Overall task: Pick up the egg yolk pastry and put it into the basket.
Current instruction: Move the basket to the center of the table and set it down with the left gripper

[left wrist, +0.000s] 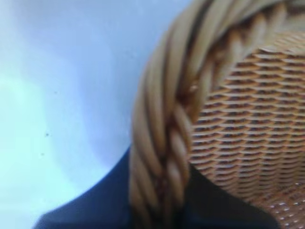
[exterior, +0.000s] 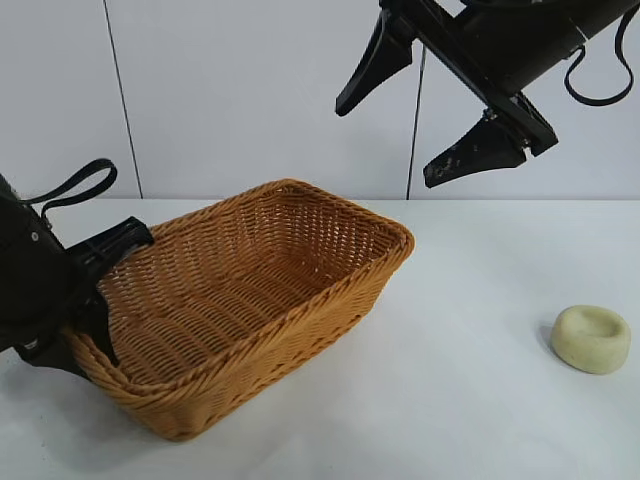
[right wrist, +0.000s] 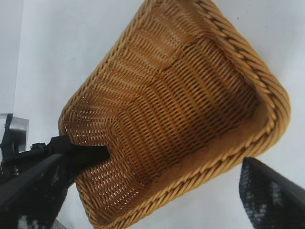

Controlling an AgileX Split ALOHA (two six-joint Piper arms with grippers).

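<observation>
I should use my left gripper, which is on the near end of the basket (exterior: 250, 295), to swing that end's rim (exterior: 112, 378) outward and straighten the basket before opening, because the basket stands crooked.
The egg yolk pastry (exterior: 591, 338), a pale cream puck with a dimpled top, lies on the white table at the right, well apart from the basket. The golden-brown wicker basket (exterior: 300, 186) stands left of centre and holds nothing. My left gripper (exterior: 85, 320) is shut on the basket's left rim; in the left wrist view the braided rim (left wrist: 162, 119) runs between its dark fingers (left wrist: 95, 210). My right gripper (exterior: 384, 145) is open and empty, high above the basket's far right corner. Its wrist view looks down into the basket (right wrist: 267, 109). The pastry does not show there.
The white table (exterior: 470, 400) stretches between the basket and the pastry. A white panelled wall (exterior: 250, 90) stands behind. The left arm's finger (right wrist: 88, 155) shows inside the basket's end in the right wrist view.
</observation>
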